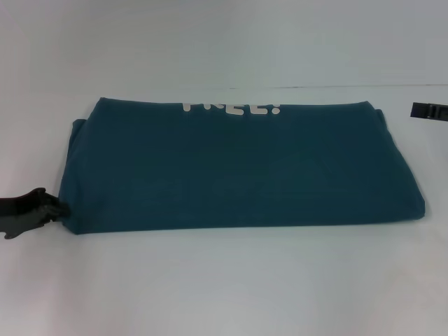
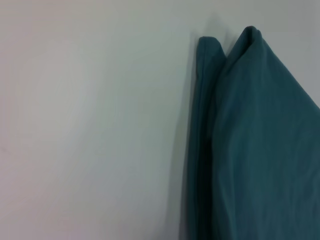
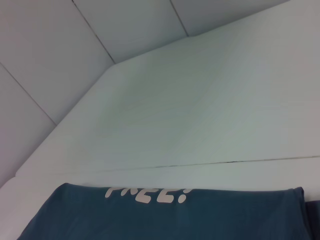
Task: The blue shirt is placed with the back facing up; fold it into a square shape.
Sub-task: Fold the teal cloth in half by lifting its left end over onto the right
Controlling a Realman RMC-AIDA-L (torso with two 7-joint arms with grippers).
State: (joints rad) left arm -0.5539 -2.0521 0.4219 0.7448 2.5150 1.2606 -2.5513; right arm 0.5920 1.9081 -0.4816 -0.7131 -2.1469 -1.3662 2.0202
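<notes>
The robot's left gripper touches only the edge of the shirt's near corner (image 1: 66, 221), so it needs to open and reach farther in over the layers (image 1: 87, 200) before it pulls the shirt.
The blue shirt (image 1: 238, 171) lies folded into a wide flat band across the white table. The lower part of white "FREE!" lettering (image 1: 231, 108) shows at its far fold. My left gripper (image 1: 57, 208) is low on the table at the shirt's near left corner, touching its edge. The left wrist view shows that stacked, layered edge of the shirt (image 2: 260, 140) close up. My right gripper (image 1: 428, 110) sits at the far right, apart from the shirt's far right corner. In the right wrist view the shirt (image 3: 165, 215) and its lettering (image 3: 147, 194) are seen from the near side.
The white table (image 1: 224, 287) extends in front of the shirt and behind it. A thin seam (image 1: 392, 86) crosses the tabletop beyond the shirt. In the right wrist view the table's far edge (image 3: 60, 125) meets a pale panelled wall (image 3: 75, 45).
</notes>
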